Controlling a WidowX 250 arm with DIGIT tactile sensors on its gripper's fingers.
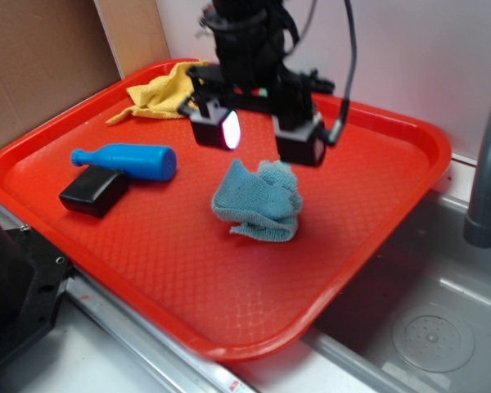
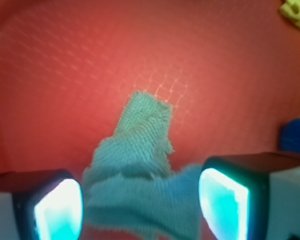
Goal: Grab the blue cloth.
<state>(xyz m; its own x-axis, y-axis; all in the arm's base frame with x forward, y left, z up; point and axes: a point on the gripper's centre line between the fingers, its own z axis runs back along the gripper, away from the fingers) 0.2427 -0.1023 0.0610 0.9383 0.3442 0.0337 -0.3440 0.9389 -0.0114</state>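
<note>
The blue cloth [image 1: 258,201] will stay bunched up in a clump instead of hanging fully open when I lift it, because its folds [image 1: 270,219] are piled close together.
The blue cloth [image 1: 259,201] lies crumpled near the middle of the red tray [image 1: 188,270]. My gripper [image 1: 258,139] hovers just above its far edge, jaws wide open, one finger to each side. In the wrist view the cloth [image 2: 140,175] fills the gap between my two lit fingers [image 2: 57,210], and the gripper [image 2: 140,207] holds nothing. The cloth touches neither pad that I can tell.
A blue plastic bottle [image 1: 131,160] and a black block [image 1: 94,192] lie at the tray's left. A yellow cloth [image 1: 159,94] is bunched at the far corner. A sink [image 1: 434,327] and grey faucet pipe [image 1: 487,172] stand to the right of the tray.
</note>
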